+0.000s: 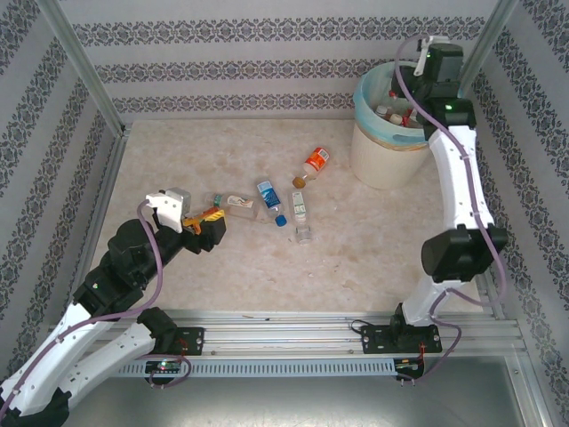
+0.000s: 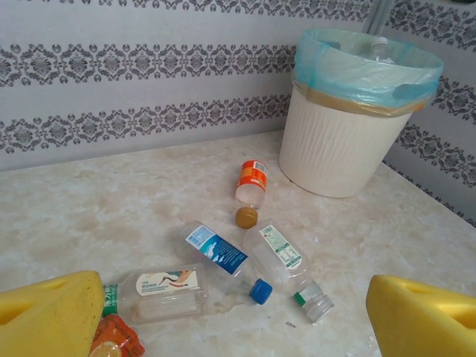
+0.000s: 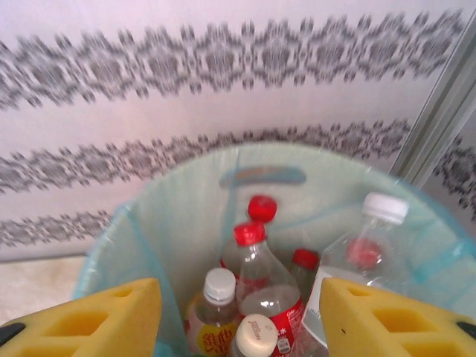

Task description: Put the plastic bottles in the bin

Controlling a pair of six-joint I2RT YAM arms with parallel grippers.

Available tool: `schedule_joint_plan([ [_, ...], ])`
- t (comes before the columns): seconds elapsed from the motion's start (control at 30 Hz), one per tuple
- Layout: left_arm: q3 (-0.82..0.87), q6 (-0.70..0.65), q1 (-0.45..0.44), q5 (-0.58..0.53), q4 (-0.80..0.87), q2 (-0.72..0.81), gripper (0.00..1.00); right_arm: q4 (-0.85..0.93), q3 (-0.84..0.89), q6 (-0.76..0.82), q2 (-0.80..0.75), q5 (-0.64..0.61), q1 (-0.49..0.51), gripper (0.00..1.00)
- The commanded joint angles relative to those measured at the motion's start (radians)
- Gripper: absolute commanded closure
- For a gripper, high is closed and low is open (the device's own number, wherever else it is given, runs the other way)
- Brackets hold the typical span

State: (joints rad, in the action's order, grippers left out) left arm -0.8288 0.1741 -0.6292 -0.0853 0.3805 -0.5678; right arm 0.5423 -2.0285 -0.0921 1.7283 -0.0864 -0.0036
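The robot's left gripper is over the orange bottle, far from the bin, so it should move back and let the right gripper take the bottle.
Several plastic bottles lie on the table: an orange-labelled one with a brown cap, a blue-labelled one with a blue cap, a green-labelled one, and a bird-labelled one. Part of an orange bottle shows beside my left finger. My left gripper is open, well above the table just short of these bottles, holding nothing. The cream bin with its blue-green liner holds several bottles. My right gripper hangs open over the bin's mouth, nothing between its pads.
Patterned walls close in the table at the back and on both sides. The bin stands in the far right corner. Bare marble tabletop stretches between the bottle cluster and the right arm.
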Motion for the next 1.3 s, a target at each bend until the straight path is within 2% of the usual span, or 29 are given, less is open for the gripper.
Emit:
schedule_joint_plan([
  [0.0, -0.014, 0.048, -0.004, -0.085, 0.058, -0.001, 0.09, 0.002, 0.009, -0.047, -0.082, 0.044, 0.027, 0.41],
  [0.17, -0.072, 0.159, -0.003, -0.251, 0.264, -0.098, 0.09, -0.083, 0.219, -0.018, -0.272, 0.059, 0.182, 0.41],
  [0.27, -0.085, 0.218, 0.001, -0.293, 0.364, -0.188, 0.08, -0.176, 0.387, 0.03, -0.38, 0.102, 0.314, 0.41],
  [0.37, -0.091, 0.254, 0.043, -0.234, 0.406, -0.267, 0.08, -0.269, 0.544, 0.005, -0.459, 0.14, 0.421, 0.41],
  [0.57, -0.097, 0.292, 0.191, -0.007, 0.357, -0.409, 0.06, -0.365, 0.739, -0.026, -0.503, 0.18, 0.572, 0.41],
  [0.63, -0.1, 0.299, 0.2, 0.077, 0.31, -0.446, 0.07, -0.341, 0.76, -0.04, -0.485, 0.146, 0.592, 0.41],
  [0.73, -0.11, 0.319, 0.201, 0.133, 0.276, -0.506, 0.08, -0.246, 0.758, -0.113, -0.436, 0.04, 0.595, 0.45],
  [0.83, -0.102, 0.345, 0.202, 0.13, 0.264, -0.541, 0.08, -0.199, 0.791, -0.173, -0.402, 0.03, 0.601, 0.45],
  [0.9, -0.085, 0.363, 0.203, 0.114, 0.253, -0.536, 0.09, -0.233, 0.827, -0.191, -0.387, 0.053, 0.629, 0.45],
  [0.97, -0.064, 0.389, 0.203, 0.089, 0.245, -0.5, 0.09, -0.302, 0.853, -0.127, -0.355, 0.136, 0.675, 0.45],
  [1.07, -0.017, 0.442, 0.212, -0.024, 0.249, -0.387, 0.09, -0.324, 0.804, 0.073, -0.245, 0.245, 0.753, 0.44],
  [1.17, 0.068, 0.503, 0.23, -0.157, 0.247, -0.226, 0.09, -0.279, 0.685, 0.27, -0.091, 0.284, 0.824, 0.42],
  [1.27, 0.103, 0.555, 0.257, -0.264, 0.319, -0.094, 0.09, -0.292, 0.567, 0.397, 0.072, 0.359, 0.867, 0.39],
])
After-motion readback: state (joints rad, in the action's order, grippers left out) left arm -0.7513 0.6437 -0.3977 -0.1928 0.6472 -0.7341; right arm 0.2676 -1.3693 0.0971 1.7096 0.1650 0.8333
